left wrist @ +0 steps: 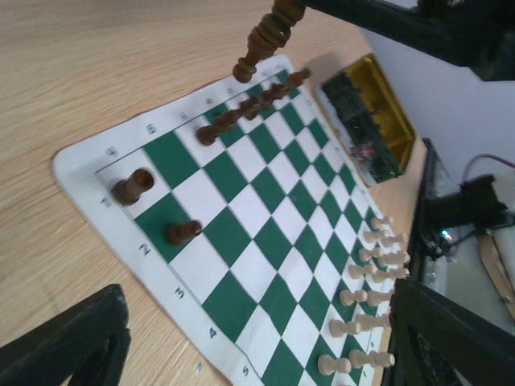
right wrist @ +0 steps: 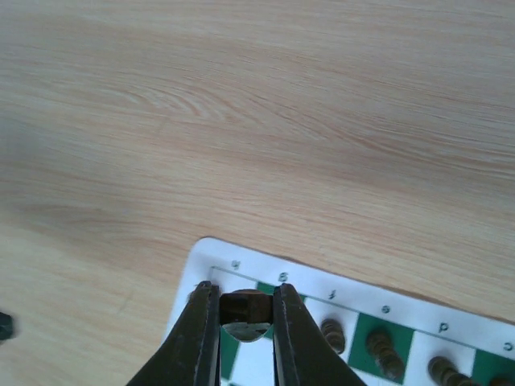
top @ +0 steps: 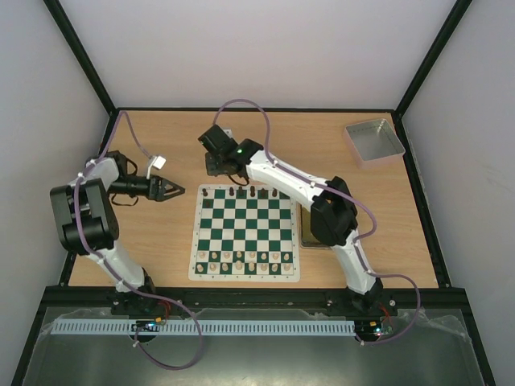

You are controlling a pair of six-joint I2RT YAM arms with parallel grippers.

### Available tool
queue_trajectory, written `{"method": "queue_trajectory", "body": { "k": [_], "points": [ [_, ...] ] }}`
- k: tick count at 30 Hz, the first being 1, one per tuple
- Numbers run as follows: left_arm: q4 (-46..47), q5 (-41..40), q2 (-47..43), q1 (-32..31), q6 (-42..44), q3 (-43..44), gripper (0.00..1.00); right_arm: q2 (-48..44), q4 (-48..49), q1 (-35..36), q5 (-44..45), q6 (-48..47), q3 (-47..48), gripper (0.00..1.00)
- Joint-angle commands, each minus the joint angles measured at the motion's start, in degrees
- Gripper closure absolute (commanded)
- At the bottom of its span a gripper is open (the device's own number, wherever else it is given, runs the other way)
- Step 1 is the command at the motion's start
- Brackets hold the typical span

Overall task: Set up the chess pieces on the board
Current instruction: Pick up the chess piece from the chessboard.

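I need to pull the two dark brown pieces [left wrist: 267, 36] apart before one goes on the board, because they hang stuck together end to end from my right gripper. My left gripper should take the lower piece [left wrist: 244, 72] to do that.
The board [top: 245, 233] lies flat in the middle of the table, green and white. Dark chess pieces [top: 251, 193] stand along its far edge, and two more [left wrist: 133, 186] [left wrist: 183, 233] stand at its far-left corner. My right gripper [right wrist: 245, 294] is shut on a dark brown piece [right wrist: 245, 305], which hangs above that far-left corner; the same piece [left wrist: 261, 40] shows in the left wrist view. My left gripper [top: 170, 189] is open and empty, well above the table just left of the board, pointing at it.
Cream pieces [top: 245, 259] fill the board's two near rows. A gold tin [left wrist: 372, 112] sits right of the board, partly under the right arm. A grey tray [top: 374, 139] stands at the far right corner. Black frame rails edge the table.
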Motion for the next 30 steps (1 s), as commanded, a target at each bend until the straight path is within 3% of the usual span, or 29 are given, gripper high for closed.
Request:
{"method": "queue_trajectory", "body": {
  "k": [1,4,8,18,24,27,30],
  "points": [
    [-20.5,9.1,8.3,0.3,18.7,5.5,0.20,-5.9,2.1,-0.2,-6.7,3.4,1.1,0.98],
    [-20.7,9.6,11.9,0.4,18.9,5.9,0.39,-8.1,4.2,-0.2,-11.9,6.7,0.3,0.98],
    [-20.7,10.5,11.5,0.3,18.6,5.6,0.51,-10.6,7.8,-0.2,-16.9,9.6,-2.5,0.98],
    [-20.6,10.0,4.1,-3.3,17.9,6.1,0.51,-13.0,14.1,-0.1,-22.8,13.7,-10.3,0.98],
    [-20.2,7.1,-6.0,-4.0,16.7,5.4,0.49,-17.2,16.2,0.1,-22.3,14.0,-16.4,0.98],
    [-11.5,3.6,-14.2,-4.3,6.4,4.1,0.49,-19.4,17.6,0.1,-22.6,14.6,-19.4,0.98],
    [4.4,-4.8,-23.3,-7.2,-8.2,-0.8,0.50,-21.4,18.9,0.4,-22.5,15.3,-22.1,0.98]
  ]
}}
